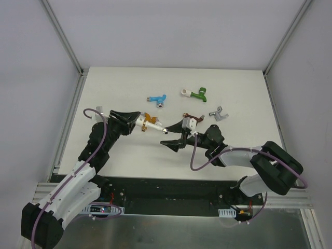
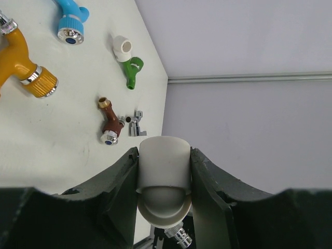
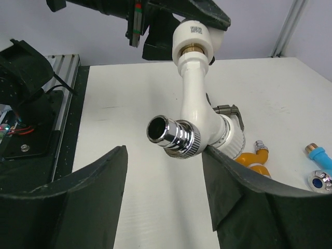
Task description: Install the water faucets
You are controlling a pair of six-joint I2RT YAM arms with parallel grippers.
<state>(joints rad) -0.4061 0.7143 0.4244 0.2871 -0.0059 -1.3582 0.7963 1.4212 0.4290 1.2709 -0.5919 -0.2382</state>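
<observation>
The white faucet's chrome spout [image 3: 168,134] is pointing into the open fingers of my right gripper. Next, my right gripper should push the faucet around in my left gripper's fingers before my right gripper grabs the faucet's body [image 3: 203,124].
My left gripper [image 1: 138,122] [image 2: 164,151] is shut on a short white pipe fitting [image 2: 163,158] [image 3: 194,37]. A white faucet [image 1: 154,126] [image 3: 199,101] is joined to that fitting, its chrome spout [image 3: 174,137] pointing at the right wrist camera. My right gripper [image 1: 165,136] [image 3: 163,174] is open around the spout; its right finger [image 3: 236,179] touches the faucet's ribbed cap, while the left finger [image 3: 98,179] stands apart. On the table lie the orange [image 1: 149,120] [image 2: 21,62], blue [image 1: 157,99], green [image 1: 198,94], brown [image 2: 110,123] and grey [image 1: 219,113] faucets.
A second white fitting [image 1: 184,92] [image 2: 123,47] lies against the green faucet. Aluminium frame posts and white walls close in the table [image 1: 249,98] at the left, back and right. The arm bases stand on a black rail [image 1: 166,192] at the near edge.
</observation>
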